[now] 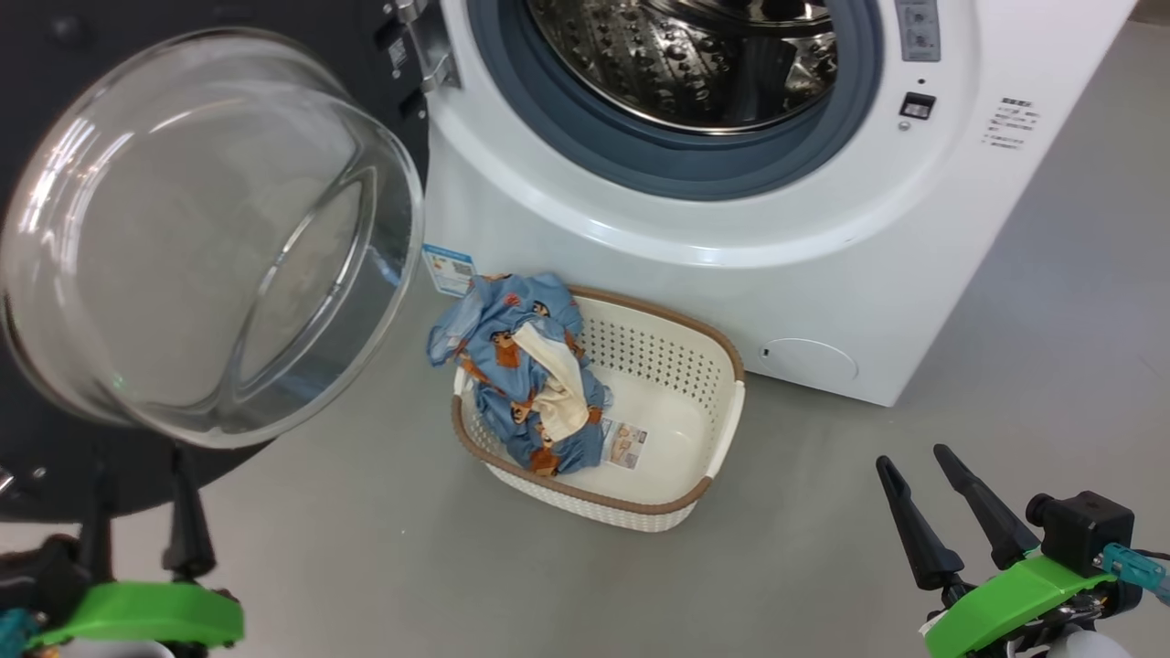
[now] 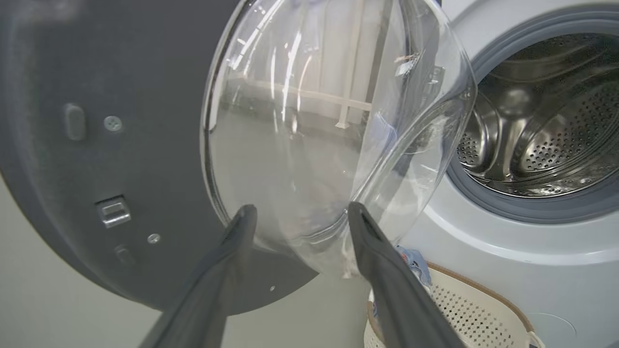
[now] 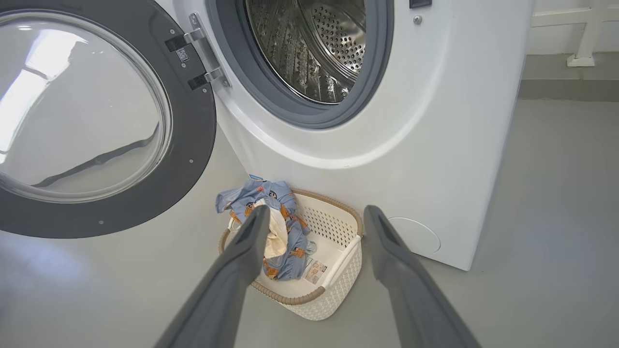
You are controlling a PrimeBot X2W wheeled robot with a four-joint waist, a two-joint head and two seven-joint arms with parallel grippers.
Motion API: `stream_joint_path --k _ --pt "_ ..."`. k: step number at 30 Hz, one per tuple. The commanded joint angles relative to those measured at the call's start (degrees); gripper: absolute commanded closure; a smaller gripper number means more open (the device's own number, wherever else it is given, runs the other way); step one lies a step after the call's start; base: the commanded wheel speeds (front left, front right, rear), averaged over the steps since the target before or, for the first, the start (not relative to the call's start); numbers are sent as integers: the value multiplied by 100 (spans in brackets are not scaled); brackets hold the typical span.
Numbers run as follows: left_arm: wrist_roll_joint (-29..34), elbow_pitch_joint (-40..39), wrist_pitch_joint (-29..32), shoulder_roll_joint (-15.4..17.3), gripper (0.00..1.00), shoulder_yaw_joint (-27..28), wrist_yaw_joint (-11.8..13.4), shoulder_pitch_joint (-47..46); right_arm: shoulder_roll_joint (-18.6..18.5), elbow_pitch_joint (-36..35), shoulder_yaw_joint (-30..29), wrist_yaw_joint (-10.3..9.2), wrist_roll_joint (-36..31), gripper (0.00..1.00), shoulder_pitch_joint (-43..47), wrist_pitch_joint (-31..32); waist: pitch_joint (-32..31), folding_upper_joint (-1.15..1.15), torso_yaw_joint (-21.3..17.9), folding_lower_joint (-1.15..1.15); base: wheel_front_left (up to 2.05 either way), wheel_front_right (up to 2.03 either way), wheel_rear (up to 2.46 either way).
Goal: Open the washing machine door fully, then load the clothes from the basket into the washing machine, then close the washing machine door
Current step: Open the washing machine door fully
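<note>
I expect some blue clothes [image 1: 581, 437] to stay in the basket when I lift from the top, because the cream piece [image 1: 556, 384] lies across piled-up blue folds.
The washing machine door [image 1: 210, 238] stands swung open at the left, its clear glass bowl bulging toward me. The washing machine [image 1: 658, 238] shows its steel drum [image 1: 686, 55] with nothing in it. On the floor in front sits the basket [image 1: 667, 429], with the clothes [image 1: 521, 375] heaped at its left end and hanging over the rim. My left gripper [image 1: 137, 466] is open just below the door's lower edge; in the left wrist view the left gripper [image 2: 300, 208] has the glass bowl [image 2: 314, 135] just beyond its tips. My right gripper [image 1: 912, 457] is open, right of the basket; in the right wrist view the right gripper [image 3: 317, 210] points at the basket [image 3: 338, 295] and the clothes [image 3: 290, 232].
Grey floor [image 1: 1051, 320] spreads around the machine and to its right. The door's hinge [image 1: 430, 55] joins it to the machine's left side. A round service cap [image 1: 809, 358] sits low on the front. A white frame leg [image 3: 580, 53] stands behind at the far right.
</note>
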Motion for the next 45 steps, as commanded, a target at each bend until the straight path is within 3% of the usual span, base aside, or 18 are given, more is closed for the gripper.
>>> stream_joint_path --k 1,18,29,35,45 --pt "-86 -263 -29 186 0 39 -17 47 -35 -152 47 9 18 0 67 -70 -25 0 -127 0 0 0 0" --pt "-700 -1062 -29 531 0 -1281 -17 722 88 -223 -257 9 -22 0 196 -70 -84 0 -1307 0 0 0 0" --pt "-738 -1276 -29 631 0 -1567 -17 880 108 -251 -409 9 -34 0 253 -70 -96 0 -2073 0 0 0 0" --pt "-757 -1321 -29 628 0 -1622 -17 924 103 -268 -463 9 -39 0 290 -70 -119 0 -2299 0 0 0 0" --pt "-794 -1349 -29 648 0 -1708 -17 946 126 -289 -542 9 -55 0 332 -70 -130 0 -2360 0 0 0 0"
